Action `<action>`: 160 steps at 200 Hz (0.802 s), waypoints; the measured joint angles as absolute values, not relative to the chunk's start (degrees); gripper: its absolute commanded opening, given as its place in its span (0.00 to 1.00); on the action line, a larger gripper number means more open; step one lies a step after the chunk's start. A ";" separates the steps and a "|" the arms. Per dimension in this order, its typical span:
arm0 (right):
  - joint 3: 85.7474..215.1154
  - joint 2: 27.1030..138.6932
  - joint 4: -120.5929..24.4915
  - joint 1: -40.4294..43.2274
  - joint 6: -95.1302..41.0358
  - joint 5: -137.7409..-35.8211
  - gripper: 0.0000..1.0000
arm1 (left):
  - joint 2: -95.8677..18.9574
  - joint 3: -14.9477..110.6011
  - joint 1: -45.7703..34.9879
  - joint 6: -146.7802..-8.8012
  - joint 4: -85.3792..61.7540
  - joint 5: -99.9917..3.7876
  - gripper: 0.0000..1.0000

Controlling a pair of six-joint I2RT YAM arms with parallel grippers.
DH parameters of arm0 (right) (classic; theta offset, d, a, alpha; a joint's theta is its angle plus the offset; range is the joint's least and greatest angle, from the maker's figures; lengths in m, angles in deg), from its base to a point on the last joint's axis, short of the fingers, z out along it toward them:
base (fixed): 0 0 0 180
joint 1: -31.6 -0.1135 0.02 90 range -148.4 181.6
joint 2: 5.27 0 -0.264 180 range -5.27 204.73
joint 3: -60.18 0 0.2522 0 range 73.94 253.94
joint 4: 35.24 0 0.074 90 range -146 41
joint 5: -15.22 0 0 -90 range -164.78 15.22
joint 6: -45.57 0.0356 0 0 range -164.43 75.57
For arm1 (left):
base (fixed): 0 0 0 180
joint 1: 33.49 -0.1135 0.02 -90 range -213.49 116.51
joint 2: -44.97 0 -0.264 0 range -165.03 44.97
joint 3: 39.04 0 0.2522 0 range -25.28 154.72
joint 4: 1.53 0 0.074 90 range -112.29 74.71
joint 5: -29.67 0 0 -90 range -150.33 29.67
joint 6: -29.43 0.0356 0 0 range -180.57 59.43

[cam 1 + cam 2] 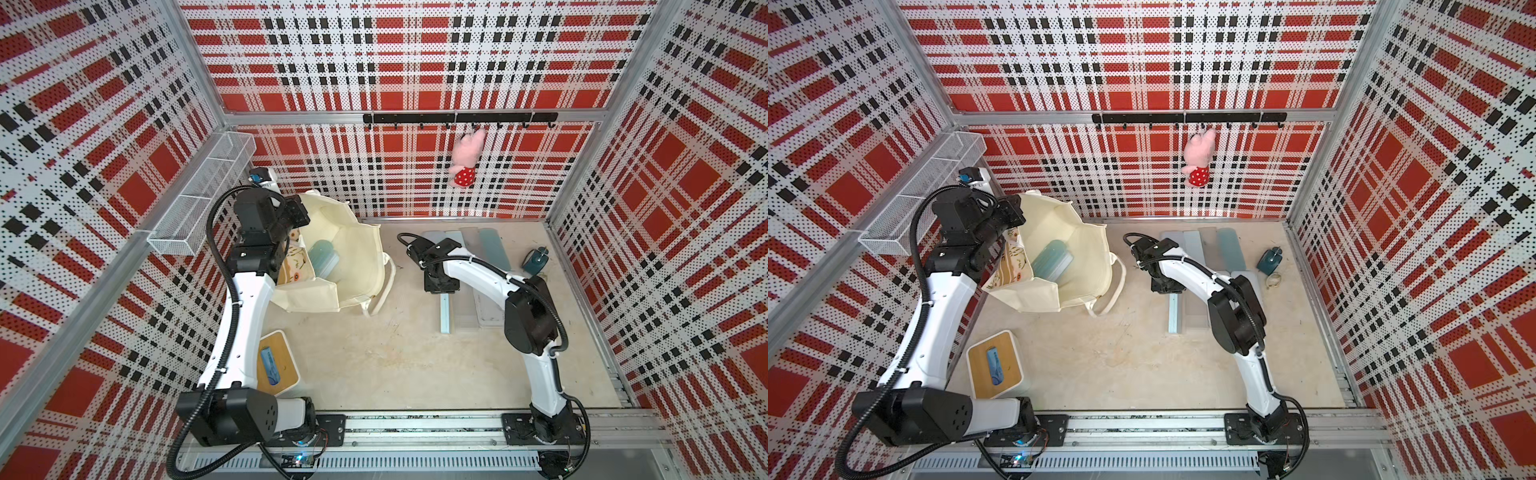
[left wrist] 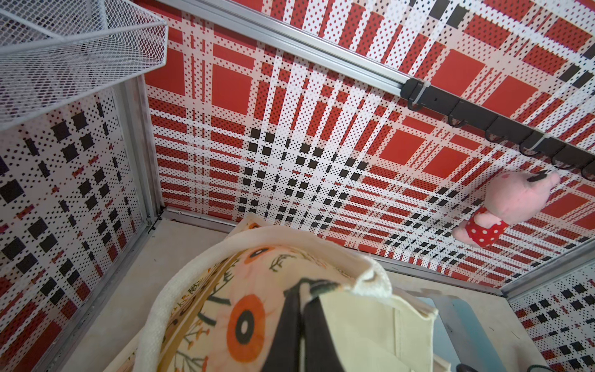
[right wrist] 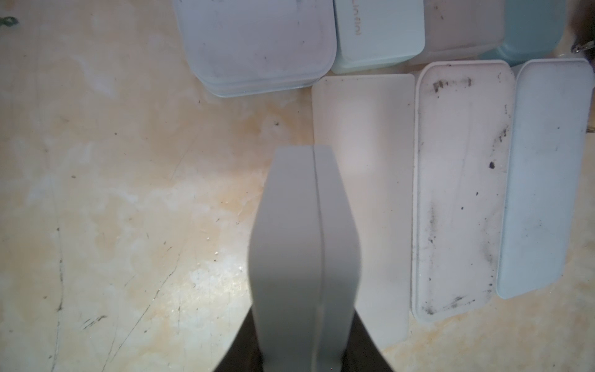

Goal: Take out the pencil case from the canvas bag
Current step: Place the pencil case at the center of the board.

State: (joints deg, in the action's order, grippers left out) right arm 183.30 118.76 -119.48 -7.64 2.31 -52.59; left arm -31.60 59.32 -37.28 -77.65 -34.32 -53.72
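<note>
My right gripper is holding the pale grey-blue pencil case on edge, so next I let go of it, lay it flat and push it against the flat pencil cases.
The canvas bag stands open at the table's back left, with its white padded handles drooping over the right side. My left gripper is shut on its left rim, where the flower-printed face meets the cream side. A teal pencil case lies inside on the bottom. My right gripper is right of the bag, shut on a pale grey-blue pencil case held on edge over the table.
Several flat pencil cases lie in rows by the right gripper. A small teal object sits at the right wall. A white box with a wooden lid stands front left. A mesh basket and a pink plush hang on the walls.
</note>
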 measured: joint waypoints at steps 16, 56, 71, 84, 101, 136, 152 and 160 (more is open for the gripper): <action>187.04 121.34 -122.23 -7.64 3.01 -51.17 0.32 | -31.60 59.32 -37.33 -77.85 -34.32 -53.72 0.00; 192.94 126.87 -125.95 -7.58 4.30 -48.67 0.49 | -31.60 59.32 -37.48 -78.26 -34.32 -53.52 0.00; 194.21 128.29 -126.71 -7.51 4.41 -48.35 0.51 | -31.60 59.32 -37.50 -78.33 -34.30 -53.41 0.00; 195.74 129.38 -127.48 -7.34 4.52 -48.11 0.52 | -31.60 59.32 -37.54 -78.33 -34.30 -53.28 0.00; 197.42 130.37 -127.72 -7.25 4.52 -48.08 0.54 | -31.58 59.32 -37.59 -78.35 -34.28 -53.24 0.00; 195.87 129.49 -124.83 -7.25 3.29 -49.26 0.59 | -31.49 59.32 -37.63 -78.46 -34.28 -53.09 0.00; 191.59 126.41 -120.88 -7.25 2.31 -51.08 0.59 | -31.43 59.32 -37.65 -78.57 -34.26 -53.04 0.00; 189.66 124.75 -118.76 -7.21 1.89 -52.76 0.59 | -31.41 59.30 -37.65 -78.61 -34.26 -53.02 0.00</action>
